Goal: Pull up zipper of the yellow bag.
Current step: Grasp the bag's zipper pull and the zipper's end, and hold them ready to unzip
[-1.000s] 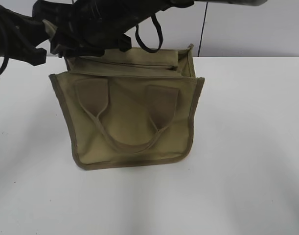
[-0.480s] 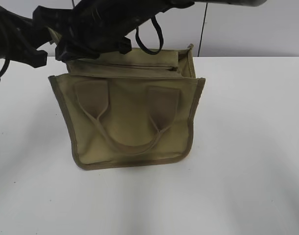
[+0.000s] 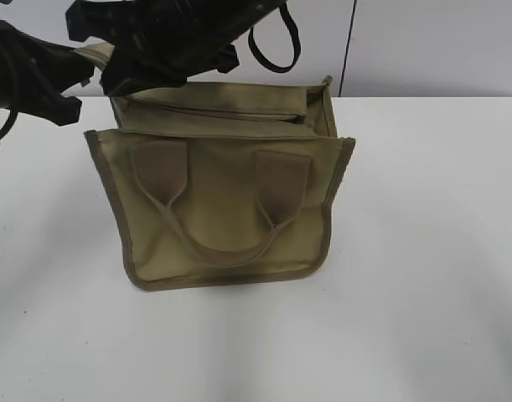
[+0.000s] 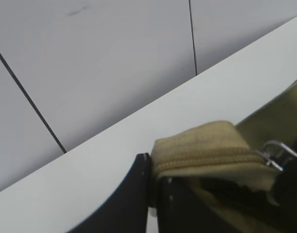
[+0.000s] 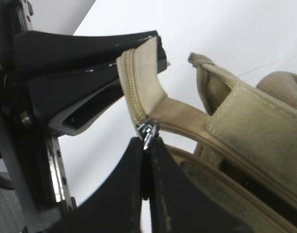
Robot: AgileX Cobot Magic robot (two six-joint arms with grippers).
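Note:
The silver pull tab (image 5: 148, 132) sits at the end of the zipper tape. Next, my right gripper pulls it toward the bag's opposite corner (image 3: 312, 124) while my left gripper holds that end of the tape still.
The khaki bag (image 3: 222, 209) stands on the white table with its handles facing the camera. The zipper (image 3: 230, 111) runs along its top panel. Both arms meet at the bag's top left corner. My left gripper (image 4: 154, 165) is shut on the khaki fabric end of the zipper tape (image 4: 201, 145), and it shows in the right wrist view (image 5: 138, 48) holding that end up. My right gripper (image 5: 147, 144) is shut on the silver pull tab (image 5: 148, 131), right at the tape's end. The tab also shows in the left wrist view (image 4: 278, 149).
The white table (image 3: 423, 251) spreads around the bag. A grey wall with a dark seam (image 3: 348, 50) stands behind it. A black cable loop (image 3: 276, 54) hangs from the right arm above the bag's back edge.
The right gripper has moved a little to the right and the left one has come down a little at the bag's top left corner. The cable loop has swung up and to the right. The bag has barely shifted.

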